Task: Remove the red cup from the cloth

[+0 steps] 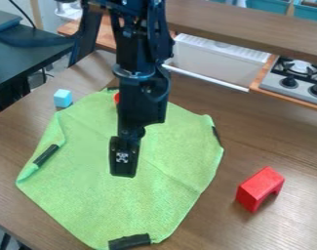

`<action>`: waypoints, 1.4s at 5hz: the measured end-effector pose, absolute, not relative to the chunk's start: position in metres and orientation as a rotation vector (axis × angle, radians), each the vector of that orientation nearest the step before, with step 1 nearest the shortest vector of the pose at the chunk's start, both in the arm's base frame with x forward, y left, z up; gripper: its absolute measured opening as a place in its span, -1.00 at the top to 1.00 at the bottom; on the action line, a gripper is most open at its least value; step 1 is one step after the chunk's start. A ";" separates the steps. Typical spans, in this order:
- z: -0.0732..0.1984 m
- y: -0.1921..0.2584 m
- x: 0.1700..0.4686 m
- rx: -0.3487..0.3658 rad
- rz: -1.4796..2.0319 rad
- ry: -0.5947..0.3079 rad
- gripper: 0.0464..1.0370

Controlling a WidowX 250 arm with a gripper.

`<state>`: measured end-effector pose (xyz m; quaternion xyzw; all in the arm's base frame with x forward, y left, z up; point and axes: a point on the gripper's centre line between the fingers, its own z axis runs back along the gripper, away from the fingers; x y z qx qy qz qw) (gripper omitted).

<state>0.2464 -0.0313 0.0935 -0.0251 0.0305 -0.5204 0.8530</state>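
Observation:
The green cloth is laid out wide with black strips at its edges. It will stay flat when I lift the red cup away.
The black gripper hangs over the middle of the green cloth, which lies spread on the brown table. Just left of the arm, near the cloth's far edge, a small bit of red shows, which may be the cup; the arm hides the rest. The gripper is nearer the camera than this red bit and apart from it.
A light blue cube stands off the cloth's far left edge. On the table at the right is a red arch block. Black strips sit at several cloth edges. Behind the table are a white sink and a stove.

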 end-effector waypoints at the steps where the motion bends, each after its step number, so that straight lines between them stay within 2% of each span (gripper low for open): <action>1: 0.087 -0.031 0.244 -0.065 -1.094 0.091 -0.92; 4: 0.086 -0.032 0.245 -0.069 -1.099 0.084 -0.92; 5: 0.077 -0.006 0.280 -0.081 -1.061 0.014 -0.92; 6: 0.083 0.010 0.307 -0.076 -1.032 -0.079 -0.92; 7: 0.092 0.031 0.327 -0.041 -0.954 -0.137 -0.92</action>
